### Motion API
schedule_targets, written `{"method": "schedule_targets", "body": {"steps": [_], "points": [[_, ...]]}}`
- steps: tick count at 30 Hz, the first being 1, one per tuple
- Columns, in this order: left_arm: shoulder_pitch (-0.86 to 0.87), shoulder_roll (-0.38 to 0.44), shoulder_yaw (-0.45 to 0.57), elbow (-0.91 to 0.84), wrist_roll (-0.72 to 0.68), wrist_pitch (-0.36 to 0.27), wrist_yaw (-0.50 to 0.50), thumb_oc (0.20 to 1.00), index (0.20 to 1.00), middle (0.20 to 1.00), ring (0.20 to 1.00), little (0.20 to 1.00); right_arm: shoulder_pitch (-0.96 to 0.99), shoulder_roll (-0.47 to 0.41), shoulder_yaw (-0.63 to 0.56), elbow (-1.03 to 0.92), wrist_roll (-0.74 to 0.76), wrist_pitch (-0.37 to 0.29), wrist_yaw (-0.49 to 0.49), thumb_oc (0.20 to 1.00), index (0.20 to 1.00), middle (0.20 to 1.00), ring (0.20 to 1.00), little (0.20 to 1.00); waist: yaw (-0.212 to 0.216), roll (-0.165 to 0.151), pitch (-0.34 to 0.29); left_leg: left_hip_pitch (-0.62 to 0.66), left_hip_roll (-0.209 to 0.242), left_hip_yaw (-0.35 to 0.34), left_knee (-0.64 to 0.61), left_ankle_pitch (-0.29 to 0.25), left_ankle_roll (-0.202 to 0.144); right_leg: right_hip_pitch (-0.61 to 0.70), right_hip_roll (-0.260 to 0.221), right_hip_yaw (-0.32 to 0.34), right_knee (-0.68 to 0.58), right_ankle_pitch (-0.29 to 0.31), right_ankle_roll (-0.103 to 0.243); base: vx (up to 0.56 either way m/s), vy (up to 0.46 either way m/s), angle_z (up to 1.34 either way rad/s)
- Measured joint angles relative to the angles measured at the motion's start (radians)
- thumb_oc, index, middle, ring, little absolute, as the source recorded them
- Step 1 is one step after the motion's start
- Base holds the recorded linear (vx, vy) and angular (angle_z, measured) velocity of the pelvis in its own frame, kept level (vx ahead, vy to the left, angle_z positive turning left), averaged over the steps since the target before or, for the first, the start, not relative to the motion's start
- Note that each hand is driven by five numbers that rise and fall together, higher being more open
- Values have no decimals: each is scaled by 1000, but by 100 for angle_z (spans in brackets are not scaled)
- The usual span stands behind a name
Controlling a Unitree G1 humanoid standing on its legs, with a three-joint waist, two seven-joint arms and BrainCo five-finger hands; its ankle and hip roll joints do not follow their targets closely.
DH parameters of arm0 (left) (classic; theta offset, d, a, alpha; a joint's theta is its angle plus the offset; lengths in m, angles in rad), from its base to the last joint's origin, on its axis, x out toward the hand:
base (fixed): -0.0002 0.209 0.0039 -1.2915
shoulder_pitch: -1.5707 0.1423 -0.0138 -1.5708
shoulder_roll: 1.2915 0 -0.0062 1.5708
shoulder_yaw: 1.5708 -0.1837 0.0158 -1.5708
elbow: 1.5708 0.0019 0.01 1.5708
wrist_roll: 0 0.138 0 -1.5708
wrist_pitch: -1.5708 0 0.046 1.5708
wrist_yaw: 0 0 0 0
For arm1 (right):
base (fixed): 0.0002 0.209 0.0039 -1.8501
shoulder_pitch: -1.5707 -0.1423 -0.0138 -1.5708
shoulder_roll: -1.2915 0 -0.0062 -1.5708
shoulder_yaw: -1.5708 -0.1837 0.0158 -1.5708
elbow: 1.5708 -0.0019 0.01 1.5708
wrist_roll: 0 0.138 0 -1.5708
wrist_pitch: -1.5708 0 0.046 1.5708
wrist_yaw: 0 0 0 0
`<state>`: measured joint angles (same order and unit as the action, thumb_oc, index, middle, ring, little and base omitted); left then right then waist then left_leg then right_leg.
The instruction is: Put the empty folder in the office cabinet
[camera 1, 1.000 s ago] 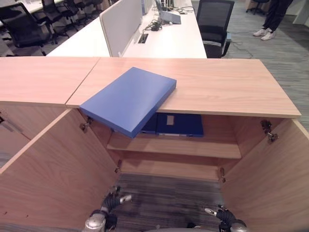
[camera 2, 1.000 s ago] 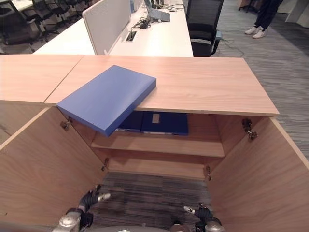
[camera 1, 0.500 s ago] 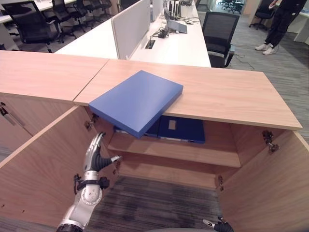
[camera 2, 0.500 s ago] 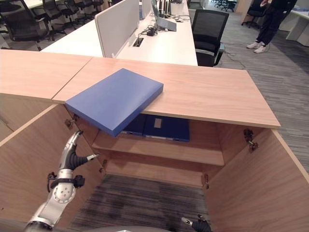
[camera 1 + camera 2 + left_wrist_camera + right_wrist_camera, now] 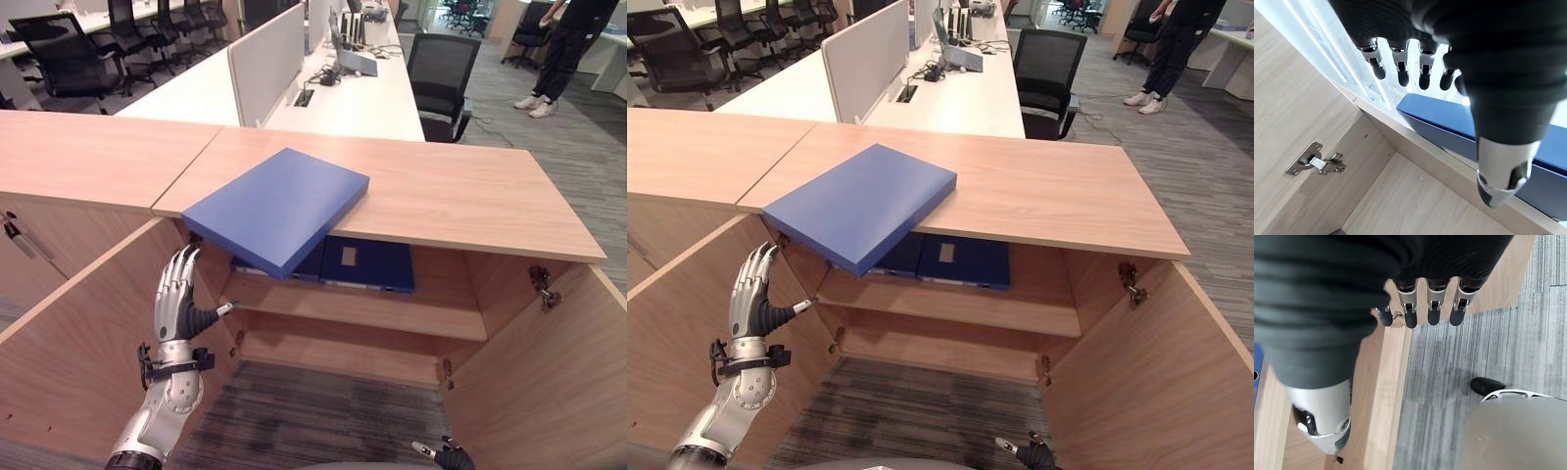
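Note:
I expect to see a hidden label on the bottom side of the blue folder when I lift it. The blue folder's upper side is plain, unlike the labelled folder inside.
A blue folder lies flat on the wooden cabinet top, its near corner jutting out over the open cabinet. My left hand is raised below that corner, beside the left door, fingers straight and spread, holding nothing; the left wrist view shows the folder's underside just past the fingertips. My right hand hangs low at the bottom edge, fingers relaxed over the carpet. Two other blue folders lie on the upper shelf inside.
Both cabinet doors stand open: left door, right door. A lower shelf is bare. Behind the cabinet stand white desks with a divider, office chairs, and a person at the far right.
My left hand has risen from near the floor to just under the folder's overhanging corner, fingers still spread. The camera has tilted upward. The folder has not moved.

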<state>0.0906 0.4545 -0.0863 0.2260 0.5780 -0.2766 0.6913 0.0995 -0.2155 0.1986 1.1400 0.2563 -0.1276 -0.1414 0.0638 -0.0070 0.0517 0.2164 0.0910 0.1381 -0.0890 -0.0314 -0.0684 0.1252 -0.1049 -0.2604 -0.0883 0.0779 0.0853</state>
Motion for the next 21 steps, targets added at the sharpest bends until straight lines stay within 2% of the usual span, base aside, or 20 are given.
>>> {"method": "schedule_targets", "body": {"steps": [6,9,13,15,19,21], "points": [[0,31,10,-28,27,8,17,1000,1000,1000,1000,1000,2,2,0,1,6,-2,-3,1000,1000,1000,1000,1000,0,-3,-3,0,0,0,0,0,0,0,0,0,0,0,0,0,0,0],[-3,101,10,-118,68,3,19,1000,1000,1000,1000,1000,11,4,0,1,39,-2,-2,1000,1000,1000,1000,1000,-4,-3,-20,0,-1,3,0,0,0,-1,-1,2,0,0,0,0,0,0],[-18,127,7,-120,82,-3,20,1000,1000,1000,1000,1000,11,2,0,2,42,-4,9,1000,1000,1000,1000,1000,-17,4,-23,0,-1,6,-1,1,-1,-3,0,7,0,1,2,4,4,-4],[-30,193,7,-120,108,-5,19,1000,1000,1000,1000,1000,13,2,0,1,53,-5,14,1000,1000,1000,1000,1000,-24,5,-22,0,-1,14,0,0,-1,-8,0,15,0,3,4,6,10,-10],[-86,195,5,-120,117,-11,12,1000,1000,1000,1000,1000,13,2,0,1,78,-16,29,1000,1000,1000,1000,1000,-26,6,-21,0,-1,19,-1,0,-1,-12,1,22,0,5,3,2,14,-4],[-126,264,-50,-119,118,-16,-20,1000,1000,1000,1000,1000,14,2,0,1,80,-18,35,1000,1000,1000,1000,1000,-26,4,-23,-1,-1,19,-1,1,-1,-13,2,23,1,6,2,0,0,0]]}}
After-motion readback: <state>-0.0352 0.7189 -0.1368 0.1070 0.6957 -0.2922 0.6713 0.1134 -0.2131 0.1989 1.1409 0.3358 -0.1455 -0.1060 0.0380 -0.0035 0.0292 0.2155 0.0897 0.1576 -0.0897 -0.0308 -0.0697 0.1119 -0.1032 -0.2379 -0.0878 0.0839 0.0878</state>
